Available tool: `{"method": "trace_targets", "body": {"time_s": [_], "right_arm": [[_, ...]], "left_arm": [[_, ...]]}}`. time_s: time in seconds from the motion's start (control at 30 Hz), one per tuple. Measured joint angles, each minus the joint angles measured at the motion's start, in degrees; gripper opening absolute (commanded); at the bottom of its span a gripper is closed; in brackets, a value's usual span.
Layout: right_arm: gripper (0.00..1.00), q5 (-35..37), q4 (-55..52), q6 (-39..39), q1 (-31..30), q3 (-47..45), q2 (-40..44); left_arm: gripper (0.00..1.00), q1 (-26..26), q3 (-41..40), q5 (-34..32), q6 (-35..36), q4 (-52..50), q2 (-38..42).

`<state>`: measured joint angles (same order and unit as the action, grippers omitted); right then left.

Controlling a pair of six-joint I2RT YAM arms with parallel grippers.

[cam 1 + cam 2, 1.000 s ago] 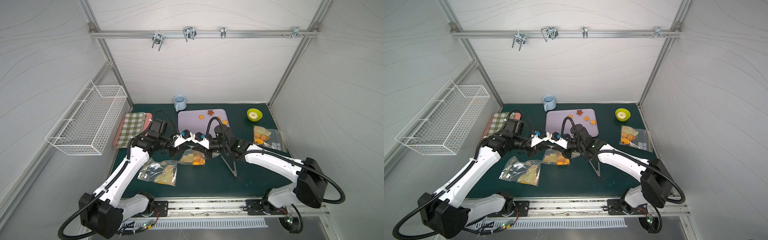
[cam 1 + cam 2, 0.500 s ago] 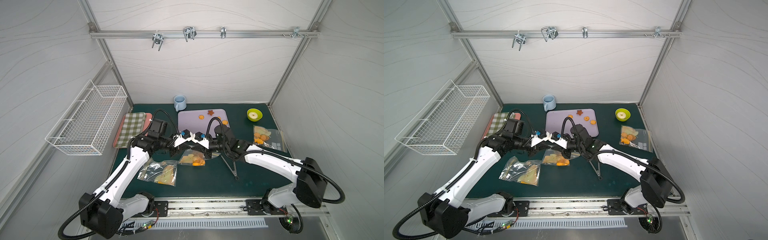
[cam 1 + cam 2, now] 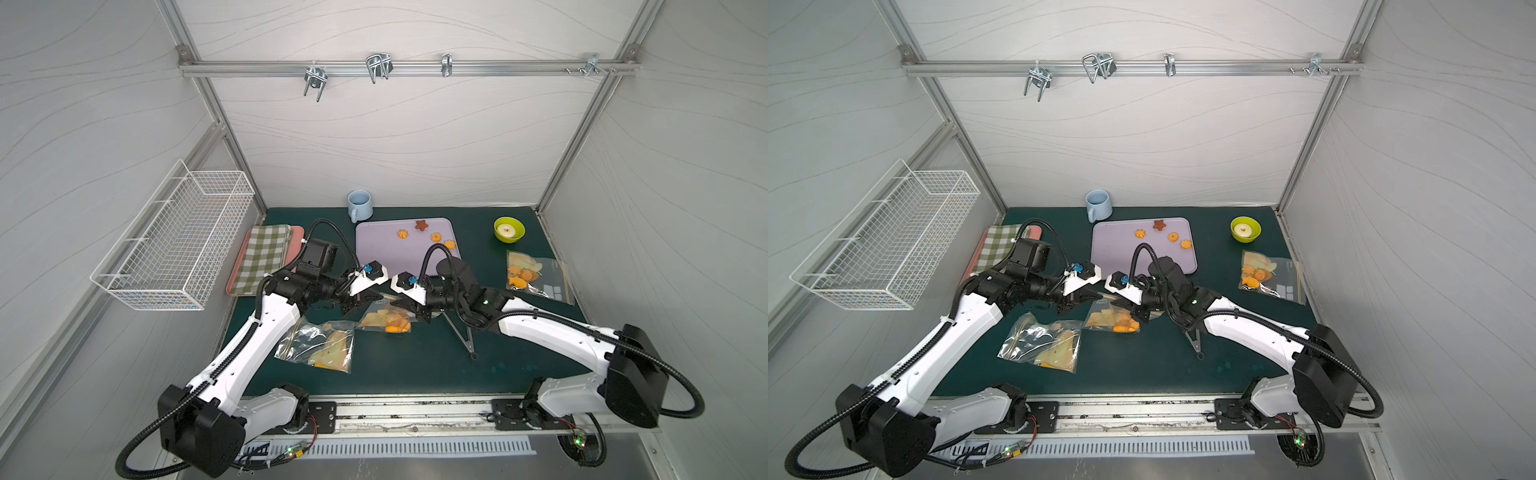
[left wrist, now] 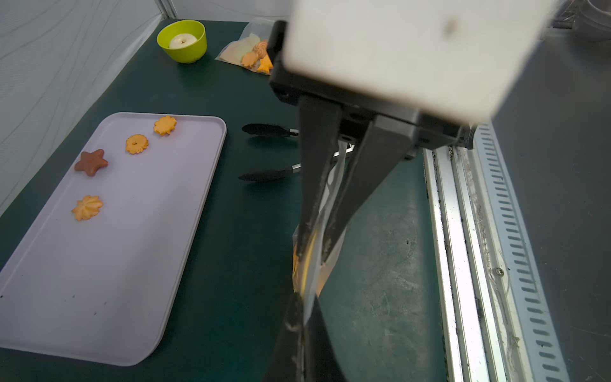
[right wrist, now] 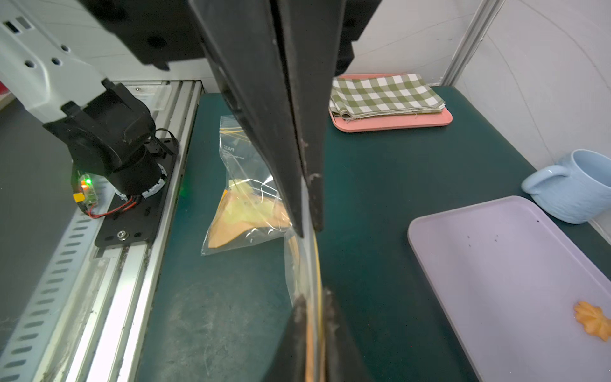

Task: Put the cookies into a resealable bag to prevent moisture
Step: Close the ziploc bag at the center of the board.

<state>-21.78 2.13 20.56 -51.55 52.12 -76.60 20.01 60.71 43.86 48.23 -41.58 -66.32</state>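
Note:
My right gripper is right up against my left gripper along the bag's seal strip (image 5: 312, 261). My right gripper should open and move back toward the seal strip's loose end.
A clear resealable bag (image 3: 384, 318) (image 3: 1111, 318) with orange cookies (image 3: 397, 327) inside is held up by its top edge at mid-table. My left gripper (image 4: 305, 317) (image 3: 368, 298) is shut on one end of the seal strip. At the other end, my right gripper (image 5: 314, 304) (image 3: 401, 306) stands a little open, the strip still running between its jaws. Behind them lies a lilac tray (image 3: 374, 253) (image 4: 99, 281). On it are loose cookies: a swirl (image 4: 87, 207), a brown star (image 4: 91, 162) and two orange flowers (image 4: 137, 144).
A second bag (image 3: 320, 345) with a toast print lies front left. A third bag (image 3: 534, 276) holding biscuits lies at the right. Black tongs (image 3: 459, 332) lie under my right arm. A green bowl (image 3: 509, 229), blue mug (image 3: 360, 204) and checked cloth (image 3: 266, 257) stand at the back.
My right gripper's jaws have parted slightly around the bag's edge. My right arm has moved to the right, away from my left gripper; my left arm and the bag stay about where they were.

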Motion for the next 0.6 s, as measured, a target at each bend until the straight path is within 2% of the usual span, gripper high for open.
{"method": "trace_targets", "body": {"time_s": [0.03, 0.1, 0.13, 0.17, 0.2, 0.23, 0.27, 0.3, 0.33, 0.37, 0.43, 0.5, 0.53, 0.57, 0.6], "right_arm": [[0.01, 0.1, -0.2, -0.2, 0.2, -0.4, 0.5], [0.29, 0.3, -0.2, -0.5, 0.5, -0.9, 1.1], [0.34, 0.3, -0.3, -0.5, 0.6, -1.0, 1.3], [0.27, 0.6, -0.5, -0.4, 0.7, -1.4, 1.7], [0.09, 0.8, -0.5, -0.4, 0.8, -1.8, 2.1], [0.00, 1.1, -0.6, -0.5, 1.0, -2.4, 2.6], [0.00, 1.4, -0.8, -0.4, 1.2, -3.1, 3.1], [0.13, 1.4, -0.8, -0.5, 1.4, -3.5, 3.5], [0.30, 1.4, -0.9, -0.7, 1.6, -3.8, 3.8], [0.30, 1.5, -1.1, -0.6, 1.8, -4.1, 4.4], [0.00, 2.0, -1.2, -0.8, 2.6, -5.4, 5.6], [0.02, 2.1, -1.2, -0.5, 3.6, -7.3, 7.3], [0.21, 2.1, -1.4, -0.9, 3.8, -7.7, 7.8], [0.28, 2.0, -1.7, -1.0, 3.9, -8.1, 8.5], [0.13, 2.3, -2.1, -1.0, 4.3, -8.8, 9.4]], "left_arm": [[0.00, 0.0, 0.0, 0.0, 0.0, 0.0, 0.0], [0.00, -0.1, 0.0, 0.0, 0.0, 0.0, 0.0], [0.00, -0.1, 0.0, 0.0, 0.0, 0.0, 0.0], [0.00, -0.1, 0.0, 0.0, 0.0, 0.0, 0.0], [0.00, -0.1, 0.0, 0.0, 0.0, 0.0, 0.0], [0.00, -0.1, 0.0, 0.0, 0.0, 0.0, 0.0], [0.00, -0.1, 0.0, -0.1, 0.0, 0.0, 0.0], [0.00, -0.1, 0.0, 0.0, 0.0, 0.0, 0.0], [0.00, 0.0, 0.0, 0.1, 0.0, 0.0, 0.0], [0.00, 0.1, 0.0, 0.1, 0.0, 0.0, 0.0], [0.00, 0.0, 0.0, 0.0, 0.0, 0.0, 0.0], [0.00, -0.1, 0.0, 0.2, 0.0, 0.0, 0.0], [0.00, 0.0, 0.0, 0.2, 0.0, 0.1, 0.0], [0.00, 0.2, 0.0, 0.2, 0.0, 0.0, 0.0], [0.00, 0.2, 0.0, 0.1, 0.0, 0.0, 0.1]]}}
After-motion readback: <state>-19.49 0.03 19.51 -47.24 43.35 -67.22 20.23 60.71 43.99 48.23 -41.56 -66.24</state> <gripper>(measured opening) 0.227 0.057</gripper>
